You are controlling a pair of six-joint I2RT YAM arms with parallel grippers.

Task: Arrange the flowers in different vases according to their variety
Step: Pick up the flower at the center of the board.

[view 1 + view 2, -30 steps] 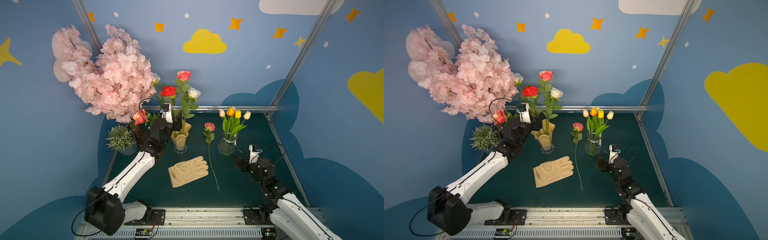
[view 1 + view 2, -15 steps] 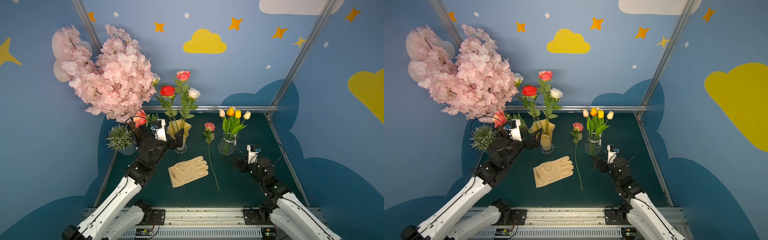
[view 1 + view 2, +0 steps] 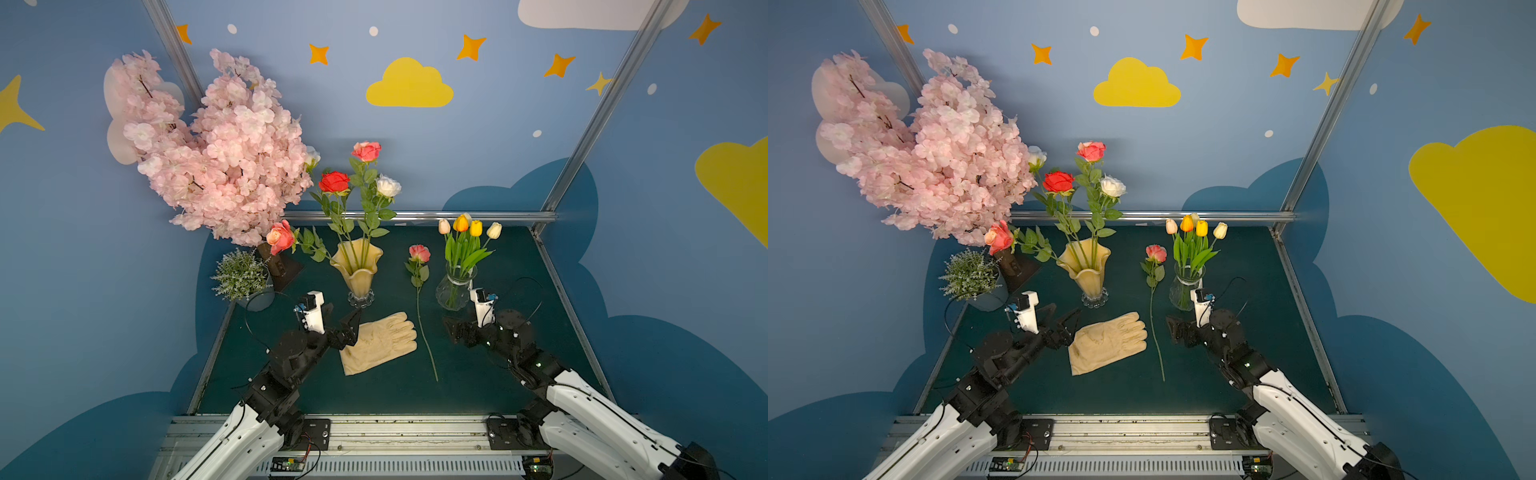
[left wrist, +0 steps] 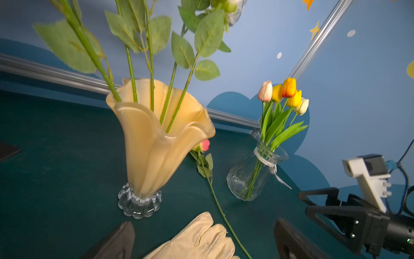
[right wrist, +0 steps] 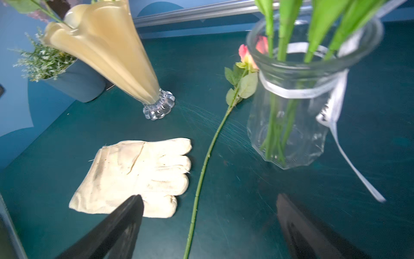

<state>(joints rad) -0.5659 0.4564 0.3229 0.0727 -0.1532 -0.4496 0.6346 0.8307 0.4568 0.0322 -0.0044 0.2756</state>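
Note:
The loose pink rose (image 3: 419, 254) is on the other side of the glove from the left gripper, so the robot's right gripper should grab its stem (image 3: 418, 296) under the leaves for the amber vase.
An amber vase (image 3: 359, 266) (image 4: 154, 145) with a wavy rim holds red (image 3: 334, 182), pink (image 3: 366, 150) and white (image 3: 387, 186) roses, plus one pink rose (image 3: 280, 237) leaning left. Standing to its right, the clear ribbed vase (image 3: 455, 289) (image 5: 293, 107) contains several tulips (image 3: 467, 226). Between the two vases a loose pink rose (image 3: 419, 253) (image 5: 246, 56) lies flat, its stem running toward the front. My left gripper (image 3: 341, 316) (image 4: 205, 240) hovers open and empty in front of the amber vase, over the glove's edge. The right gripper (image 3: 453, 328) (image 5: 210, 226) is open and empty just right of the loose stem.
A cream glove (image 3: 380, 343) lies in front of the amber vase, left of the loose stem. At the back left are a small potted plant (image 3: 241, 276) and a big pink blossom tree (image 3: 216, 145). A metal rail (image 3: 457, 216) bounds the table's rear.
My left gripper has opened and pulled back from the amber vase toward the front, leaving the left-leaning pink rose in it. The right arm has moved left, toward the loose stem.

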